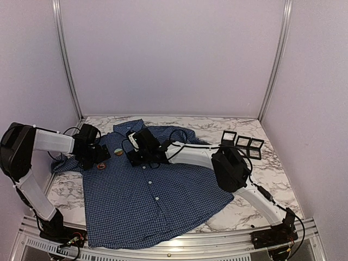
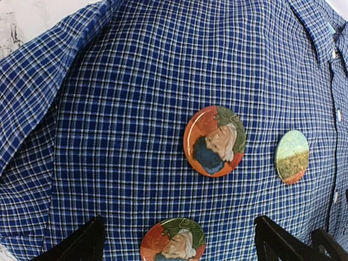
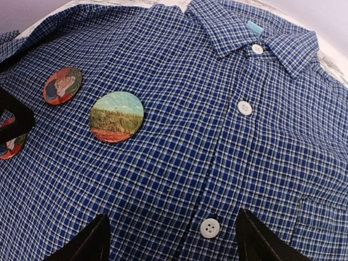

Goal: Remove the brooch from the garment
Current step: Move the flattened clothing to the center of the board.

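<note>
The landscape brooch (image 3: 117, 117) is lying flat against the garment, so the robot's right gripper should pinch up the cloth (image 3: 155, 166) next to the brooch before the left gripper takes the brooch.
The garment (image 1: 163, 201), a dark blue checked shirt, lies flat, collar at the back. Three round brooches are pinned on its chest. One portrait brooch (image 2: 173, 240) sits between the spread fingertips of my left gripper (image 2: 179, 244), which is open just above the cloth. A second portrait brooch (image 2: 214, 141) and a field-landscape brooch (image 2: 292, 156) lie beyond it. My right gripper (image 3: 171, 239) is open over the button placket beside a white button (image 3: 210, 228). The landscape brooch (image 3: 116, 116) lies ahead to its left. Both grippers (image 1: 100, 155) (image 1: 138, 155) hover over the shirt's upper chest.
The marble table (image 1: 261, 206) shows around the shirt. Black square trays (image 1: 243, 144) stand at the back right. The left gripper's finger (image 3: 16, 111) shows at the left edge of the right wrist view, partly covering a portrait brooch (image 3: 11, 145). Walls close in on three sides.
</note>
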`<state>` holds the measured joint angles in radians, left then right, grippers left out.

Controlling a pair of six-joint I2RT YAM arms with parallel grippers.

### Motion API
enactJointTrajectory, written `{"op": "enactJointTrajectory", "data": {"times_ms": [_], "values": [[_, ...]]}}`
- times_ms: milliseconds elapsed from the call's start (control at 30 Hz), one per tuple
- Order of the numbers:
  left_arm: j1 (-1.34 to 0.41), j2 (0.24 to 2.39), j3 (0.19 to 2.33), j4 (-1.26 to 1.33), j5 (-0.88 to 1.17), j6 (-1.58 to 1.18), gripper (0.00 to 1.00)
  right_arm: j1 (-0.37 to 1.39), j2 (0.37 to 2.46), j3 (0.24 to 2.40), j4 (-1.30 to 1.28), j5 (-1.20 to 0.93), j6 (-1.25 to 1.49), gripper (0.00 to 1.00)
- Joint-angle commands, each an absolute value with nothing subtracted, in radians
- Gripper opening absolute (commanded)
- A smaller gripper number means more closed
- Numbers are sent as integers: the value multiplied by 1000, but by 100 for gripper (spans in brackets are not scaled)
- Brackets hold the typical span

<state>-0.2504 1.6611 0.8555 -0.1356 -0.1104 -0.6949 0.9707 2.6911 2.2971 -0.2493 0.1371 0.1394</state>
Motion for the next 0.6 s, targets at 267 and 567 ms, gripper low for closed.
{"op": "enactJointTrajectory", "data": {"times_ms": [267, 567], "values": [[-252, 1564, 713, -87, -99, -751, 99, 1004, 2623, 2117, -311, 182, 168, 74], [-306, 1447, 577, -74, -93, -830, 99, 1027, 2453, 1850, -261, 105, 257, 72]]}}
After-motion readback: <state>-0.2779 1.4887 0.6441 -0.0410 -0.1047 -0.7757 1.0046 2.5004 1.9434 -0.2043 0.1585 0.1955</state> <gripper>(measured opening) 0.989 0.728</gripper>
